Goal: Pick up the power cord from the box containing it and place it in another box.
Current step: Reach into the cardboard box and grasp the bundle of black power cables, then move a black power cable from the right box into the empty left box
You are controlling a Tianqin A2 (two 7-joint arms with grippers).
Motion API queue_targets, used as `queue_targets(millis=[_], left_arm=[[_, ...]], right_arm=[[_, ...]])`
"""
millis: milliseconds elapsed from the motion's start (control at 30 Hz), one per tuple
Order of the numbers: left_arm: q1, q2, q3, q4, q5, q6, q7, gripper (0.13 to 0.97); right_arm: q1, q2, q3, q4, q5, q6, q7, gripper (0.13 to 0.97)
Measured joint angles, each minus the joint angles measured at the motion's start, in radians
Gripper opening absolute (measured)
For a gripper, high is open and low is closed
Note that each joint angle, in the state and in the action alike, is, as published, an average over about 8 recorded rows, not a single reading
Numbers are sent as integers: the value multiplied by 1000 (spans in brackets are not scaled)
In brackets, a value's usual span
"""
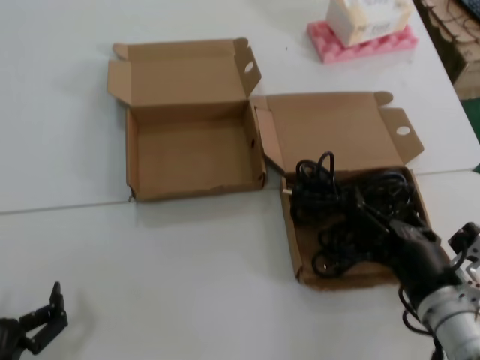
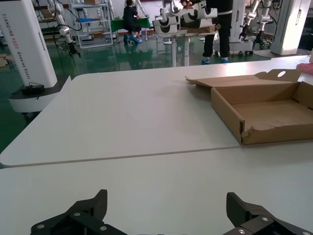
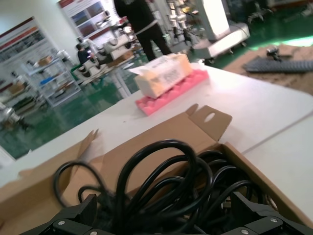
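Observation:
The power cord [image 1: 318, 186] will come up as a bundle and leave other cords behind when I lift, because the black loops lie in separate bunches [image 1: 387, 190].
The power cord [image 1: 341, 217] is a black cable lying in loose loops in the right-hand brown box containing it [image 1: 291, 240], with the lid folded back. My right gripper [image 1: 373, 217] is down over this box. It is open, with its fingers either side of the cord loops [image 3: 161, 181] and the gripper [image 3: 164, 210] low among them. Another box [image 1: 187, 157] stands empty to the left, its front corner torn [image 2: 242, 129]. My left gripper [image 1: 46, 311] waits open above the bare table at the near left, also seen in its own wrist view [image 2: 166, 200].
A white carton on pink foam [image 1: 360, 34] stands at the far right, behind the cord's box [image 3: 166, 78]. A seam [image 1: 60, 206] crosses the white table. The table's right edge [image 1: 469, 112] is close to the cord's box.

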Motion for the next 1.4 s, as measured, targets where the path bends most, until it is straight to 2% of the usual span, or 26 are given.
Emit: queue_targets(millis=[233,333,433,600,633,900,1033,1100,1233,1400], left_arm=[[0,0,0,0,0,0,0,830],[0,0,0,0,0,0,0,801],[0,0,0,0,0,0,0,734],[0,0,0,0,0,0,0,621],[0,0,0,0,0,0,0,621],[0,0,0,0,0,0,0,411],[0,0,0,0,0,0,0,411],[0,0,0,0,0,0,0,374],[0,0,0,0,0,0,0,300],[0,0,0,0,0,0,0,243]], right_arm=[[161,-97,128,-201,-44,-115,0,966],[205,-122,158,-251,-72,-150,0,965],[231,-142,174,-272,-95,-175,0,964],[241,-163,185,-269,-120,-195,0,950],[240,-165,186,-265,-122,-197,0,943],[220,-174,181,-222,-136,-187,0,879],[209,-175,176,-206,-137,-175,0,819],[204,-174,173,-198,-136,-169,0,789],[192,-172,168,-185,-132,-157,0,789],[179,-167,161,-174,-127,-142,0,673]])
